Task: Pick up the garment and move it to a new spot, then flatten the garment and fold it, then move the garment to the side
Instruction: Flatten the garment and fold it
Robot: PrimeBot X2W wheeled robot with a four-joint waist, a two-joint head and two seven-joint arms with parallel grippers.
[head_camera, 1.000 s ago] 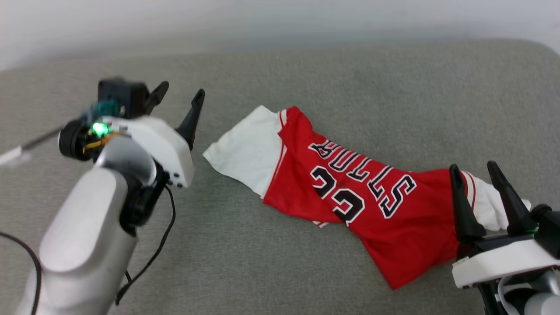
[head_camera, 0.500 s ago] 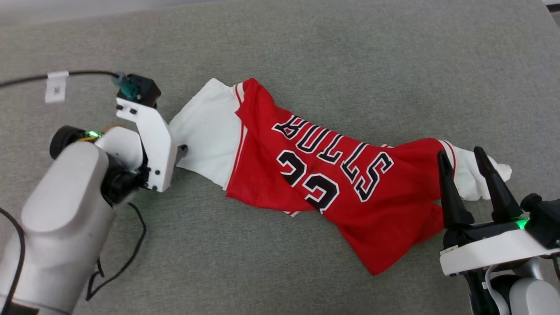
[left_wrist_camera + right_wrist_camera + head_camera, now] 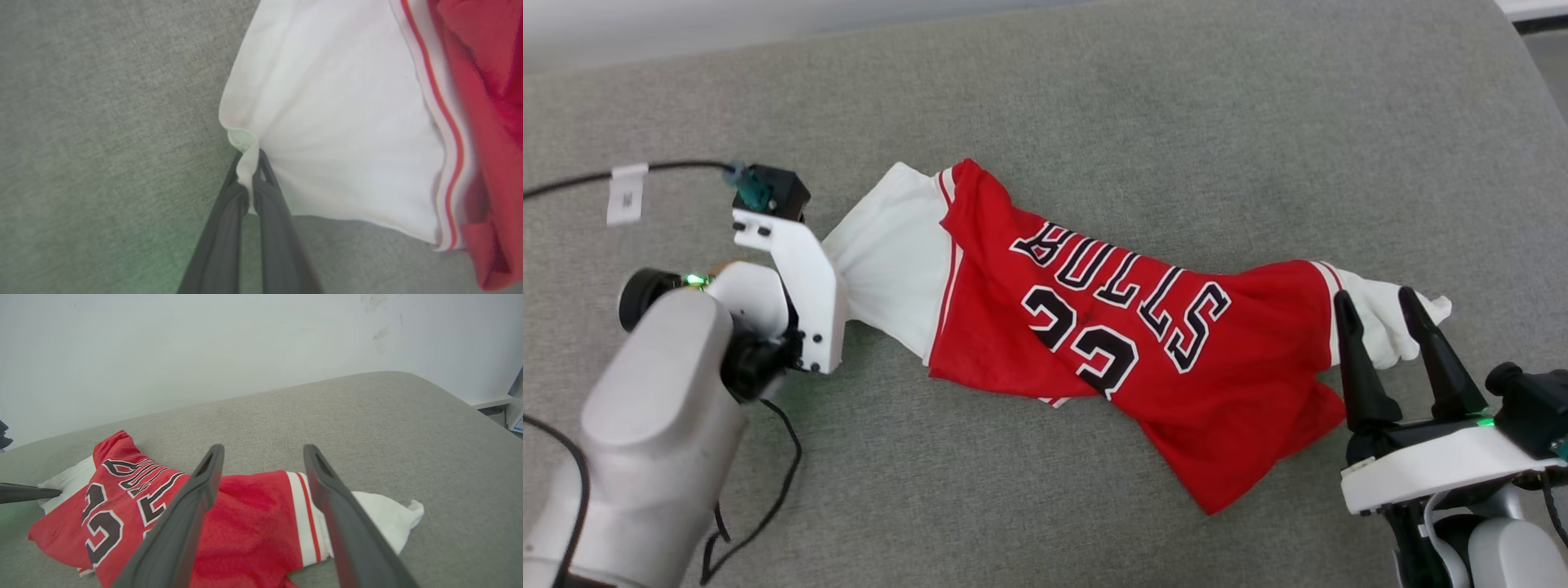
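The garment (image 3: pixel 1150 338) will open out into a wide red panel when I lift and swing it by both white sleeves, because loose red layers (image 3: pixel 1309 412) lie over each other next to the white sleeve in my left gripper.
The garment (image 3: pixel 1111 327), a red jersey with black white-outlined lettering and white sleeves, lies crumpled across the grey surface. In the left wrist view my left gripper (image 3: pixel 250 163) is shut on the outer edge of the garment's (image 3: pixel 347 122) white sleeve, and the cloth bunches at the pinch. In the head view that gripper's white housing (image 3: pixel 805 286) hides its fingers beside the same sleeve. My right gripper (image 3: pixel 1374 296) stands open just before the other white sleeve, touching nothing. Its wrist view has the right gripper (image 3: pixel 263 451) open above the garment (image 3: pixel 253 498).
A grey padded surface (image 3: pixel 1176 122) carries everything; its rounded far right corner (image 3: pixel 449 400) drops off near a white wall (image 3: pixel 204 343). A black cable with a white tag (image 3: pixel 625 192) runs at the far left, and another cable (image 3: pixel 784 457) hangs by my left arm.
My left gripper came down from a raised, open pose and shut on the white sleeve's edge, bunching it. The head camera tilted down. The right gripper stayed open.
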